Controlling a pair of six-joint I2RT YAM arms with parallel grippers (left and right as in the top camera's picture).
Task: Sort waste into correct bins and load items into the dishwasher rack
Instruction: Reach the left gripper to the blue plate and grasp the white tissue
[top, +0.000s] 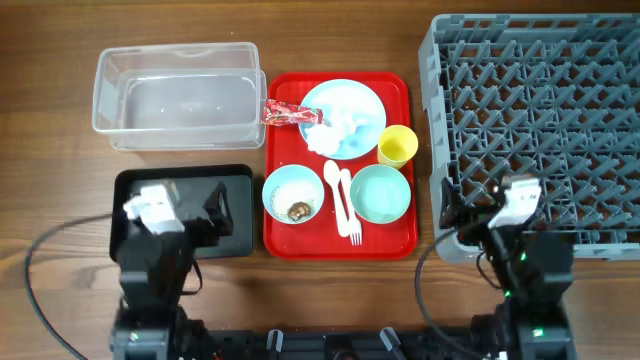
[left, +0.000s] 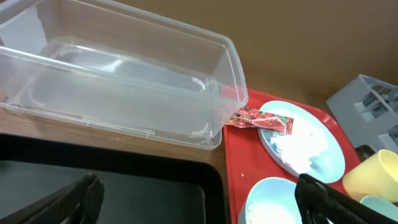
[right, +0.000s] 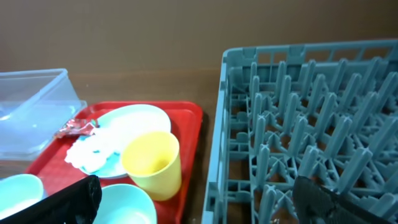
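Observation:
Crumpled white tissue (top: 334, 132) is on the pale blue plate, so next I move it into the clear tub (top: 186, 92) with my left gripper before I load the plate.
The red wrapper (top: 290, 114) lies at the left rim of the pale blue plate (top: 362, 105), which holds crumpled white tissue (top: 330, 134). One bowl (top: 293, 194) holds rice crumbs and a brown bit; the other bowl (top: 381, 193) is empty. The yellow cup (top: 397, 146) stands upright. White spoon and fork (top: 344, 200) lie between the bowls. The clear tub (top: 180, 95) and black tray (top: 235, 220) sit on the left. The grey rack (top: 540, 130) is on the right. My left gripper (left: 199, 202) is open over the black tray. My right gripper (right: 196, 199) is open at the rack's near left corner.
A flat red serving tray (top: 395, 240) carries the plate, bowls, cup and cutlery in the middle. Black cables (top: 45, 260) loop beside each arm base near the front edge. Wooden tabletop shows between the tray and the rack.

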